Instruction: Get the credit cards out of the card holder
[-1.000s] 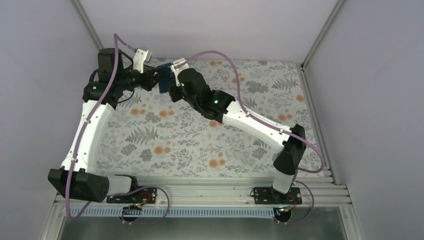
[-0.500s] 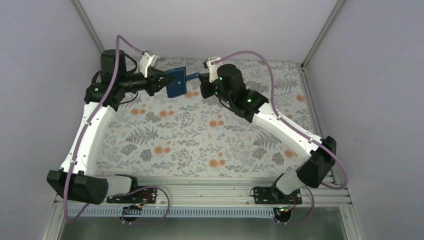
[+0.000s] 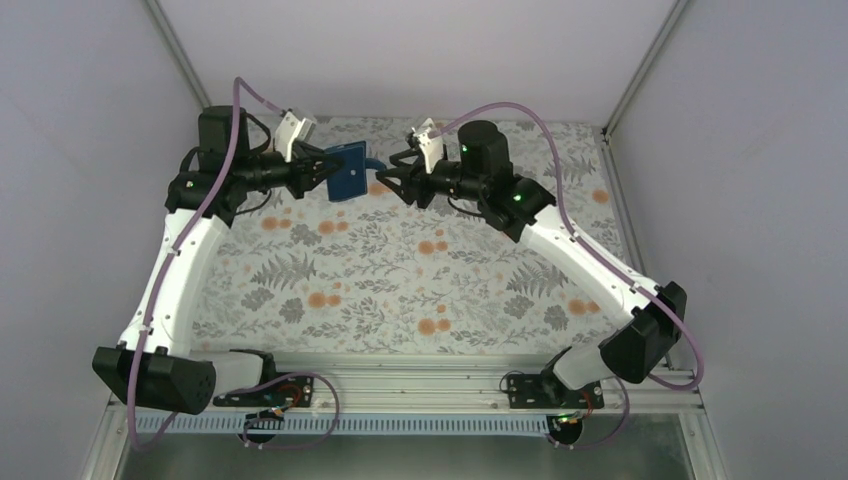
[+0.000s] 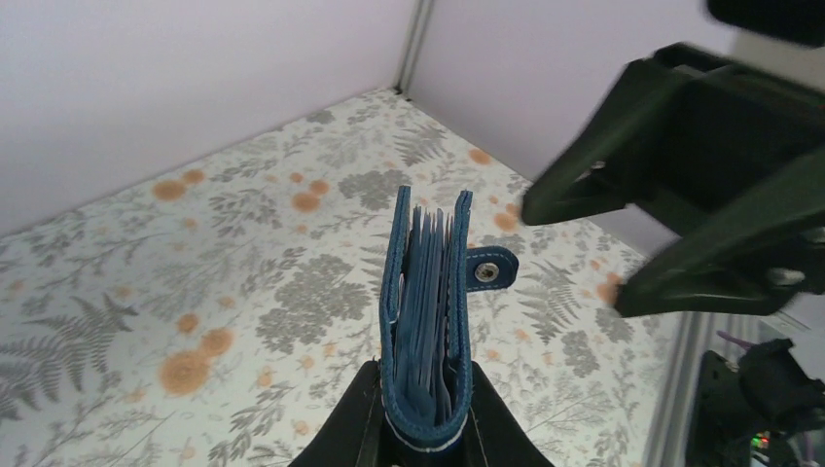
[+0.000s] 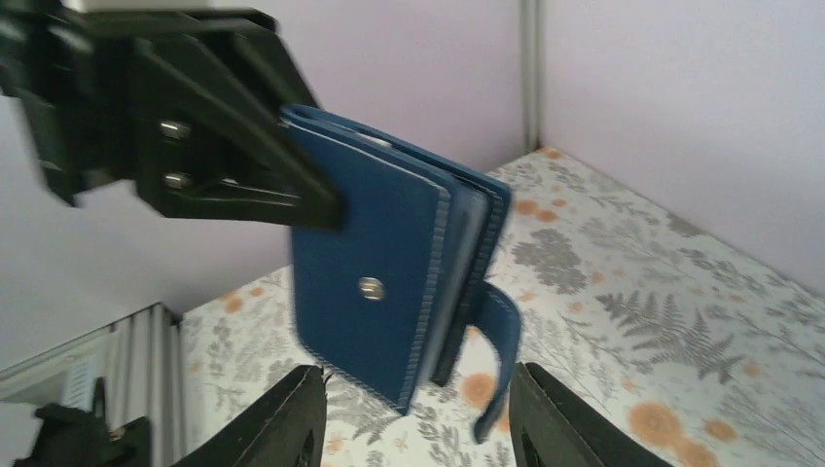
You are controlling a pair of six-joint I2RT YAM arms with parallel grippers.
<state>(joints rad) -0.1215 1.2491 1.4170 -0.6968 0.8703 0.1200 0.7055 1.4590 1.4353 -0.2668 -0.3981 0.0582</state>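
My left gripper is pinching the card holder's spine end (image 4: 426, 423) and keeps the pockets almost shut. So next my right gripper takes hold of the tab's cover (image 4: 458, 292) before my left gripper opens.
My left gripper (image 3: 318, 170) is shut on the spine end of the card holder (image 3: 349, 170), a dark navy-blue wallet held in the air above the far part of the table. In the left wrist view the card holder (image 4: 425, 311) stands edge-on between my jaws, slightly parted, with grey-blue pockets inside and its tab clasp (image 4: 489, 269) hanging loose. My right gripper (image 3: 385, 178) is open and empty, just right of the holder. In the right wrist view the holder (image 5: 384, 292) hangs in front of my open right gripper (image 5: 413, 428). No credit cards show outside the holder.
The table has a floral cloth (image 3: 400, 290). Grey walls close the back and both sides (image 3: 420, 50). A metal rail (image 3: 420, 385) with both arm bases runs along the near edge.
My right gripper has pulled back to the right off the card holder and stands open. The holder's tab clasp now hangs loose. My left gripper keeps its hold, shifted a little.
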